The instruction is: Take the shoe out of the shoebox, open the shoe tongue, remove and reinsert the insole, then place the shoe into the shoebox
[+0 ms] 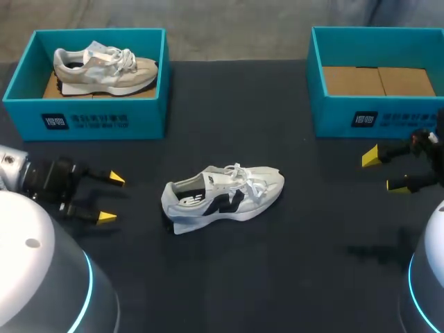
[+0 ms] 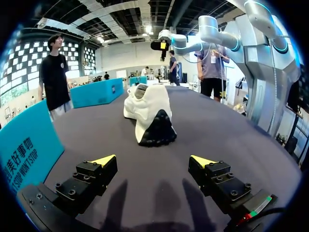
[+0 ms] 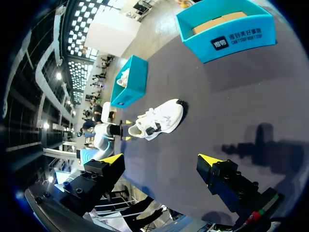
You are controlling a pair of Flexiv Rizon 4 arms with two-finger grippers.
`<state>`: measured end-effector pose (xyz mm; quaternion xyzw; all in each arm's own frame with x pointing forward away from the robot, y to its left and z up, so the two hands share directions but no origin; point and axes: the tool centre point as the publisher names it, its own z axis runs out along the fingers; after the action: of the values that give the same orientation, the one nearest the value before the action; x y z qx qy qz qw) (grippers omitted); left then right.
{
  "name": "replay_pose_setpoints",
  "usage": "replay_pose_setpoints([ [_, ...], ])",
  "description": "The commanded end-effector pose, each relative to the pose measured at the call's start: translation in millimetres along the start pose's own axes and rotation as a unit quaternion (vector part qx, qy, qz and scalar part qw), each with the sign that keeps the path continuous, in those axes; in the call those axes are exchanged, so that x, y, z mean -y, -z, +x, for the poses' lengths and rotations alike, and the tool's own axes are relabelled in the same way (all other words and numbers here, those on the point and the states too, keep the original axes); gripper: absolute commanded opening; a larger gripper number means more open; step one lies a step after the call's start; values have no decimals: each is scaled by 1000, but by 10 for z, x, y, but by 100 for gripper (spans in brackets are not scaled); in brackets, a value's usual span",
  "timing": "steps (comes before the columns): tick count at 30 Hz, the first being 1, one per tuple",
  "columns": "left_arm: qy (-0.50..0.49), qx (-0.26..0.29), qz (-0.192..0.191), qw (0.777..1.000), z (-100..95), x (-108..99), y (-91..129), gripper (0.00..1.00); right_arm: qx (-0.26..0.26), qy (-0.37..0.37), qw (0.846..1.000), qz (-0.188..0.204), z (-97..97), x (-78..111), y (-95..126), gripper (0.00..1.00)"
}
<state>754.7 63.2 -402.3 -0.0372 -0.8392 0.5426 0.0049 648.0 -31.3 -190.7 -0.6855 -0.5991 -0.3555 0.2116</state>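
My gripper will lift the tongue, which will fold up toward the toe and stay standing, as the tongue's loose end [image 1: 209, 179] sticks out past the laces.
A white sneaker with black side marks [image 1: 223, 198] lies on its sole in the middle of the dark table, heel toward my left arm. In the left wrist view this sneaker [image 2: 148, 112] sits heel-first straight ahead of the fingers. My left gripper [image 1: 111, 198] is open and holds nothing, a short way left of the heel. My right gripper [image 1: 385, 171] is open at the right edge, below the empty teal shoebox [image 1: 374, 118]. From the right wrist the sneaker [image 3: 158, 119] lies well ahead of the open fingers.
A second teal shoebox [image 1: 90, 118] at the back left holds a beige sneaker [image 1: 104, 68]. The empty box at the back right shows a brown cardboard floor [image 1: 378, 80]. Dark table surface [image 1: 312, 263] spreads in front of the shoe.
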Motion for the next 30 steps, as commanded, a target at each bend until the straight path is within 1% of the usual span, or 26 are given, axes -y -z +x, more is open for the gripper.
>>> replay_pose_setpoints([
  [1,-1,-1,-3,1000,-15,8,8,100,2,-1,996,-88,8,107,53,100],
  [2,1,-8,-9,1000,-12,20,10,100,2,-1,996,-88,8,107,53,100],
  [30,1,-8,-9,1000,-12,20,10,100,2,-1,996,-88,8,107,53,100],
])
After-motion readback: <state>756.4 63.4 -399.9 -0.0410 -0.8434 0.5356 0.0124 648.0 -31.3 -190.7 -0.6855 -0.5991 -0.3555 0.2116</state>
